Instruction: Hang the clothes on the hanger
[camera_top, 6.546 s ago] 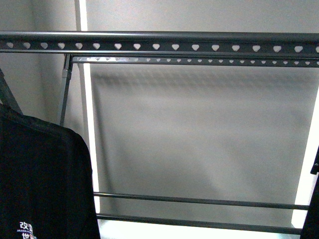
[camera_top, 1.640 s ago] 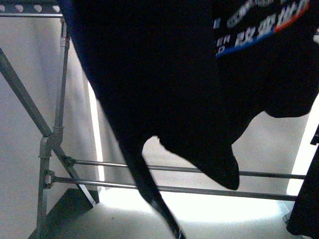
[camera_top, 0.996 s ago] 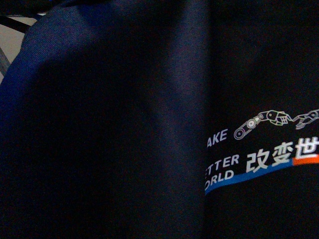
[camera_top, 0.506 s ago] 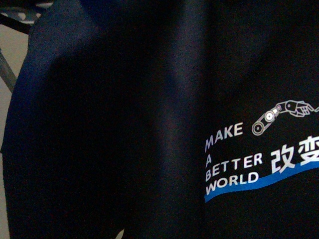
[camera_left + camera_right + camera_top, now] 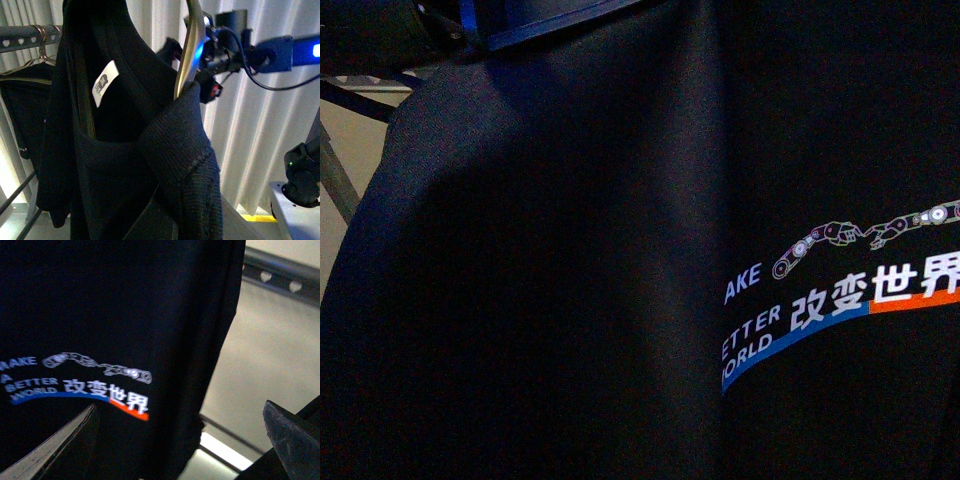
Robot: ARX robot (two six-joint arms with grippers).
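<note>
The black T-shirt (image 5: 560,260) has a soft fold (image 5: 708,230) running down it, so the cloth will bunch up at the robot's right gripper and hang down when the robot carries it.
The clothes (image 5: 620,250), a black T-shirt with white print and a blue-orange stripe, fill the front view. In the left wrist view the shirt's collar (image 5: 165,145) with its white label drapes over my left gripper (image 5: 165,225), which is shut on the fabric; its jaws are mostly hidden. A pale curved coat hanger (image 5: 192,45) sits in the neck. The hanger's rail with heart holes (image 5: 25,37) is beside the shirt. My right gripper (image 5: 180,450) is open, beside the shirt's printed front (image 5: 100,385) and not touching it. The rail (image 5: 280,275) shows behind.
Another black garment (image 5: 20,115) hangs on the rail. My right arm (image 5: 250,47) reaches near the coat hanger's top. Pleated white curtains (image 5: 240,125) stand behind. A rack leg and rail (image 5: 350,110) show at the front view's left edge. Lower rack bars (image 5: 225,435) lie below.
The shirt rose from low left to fill the front view. In the last half second its print slid left and slightly up, and an arm part appeared at the top left.
</note>
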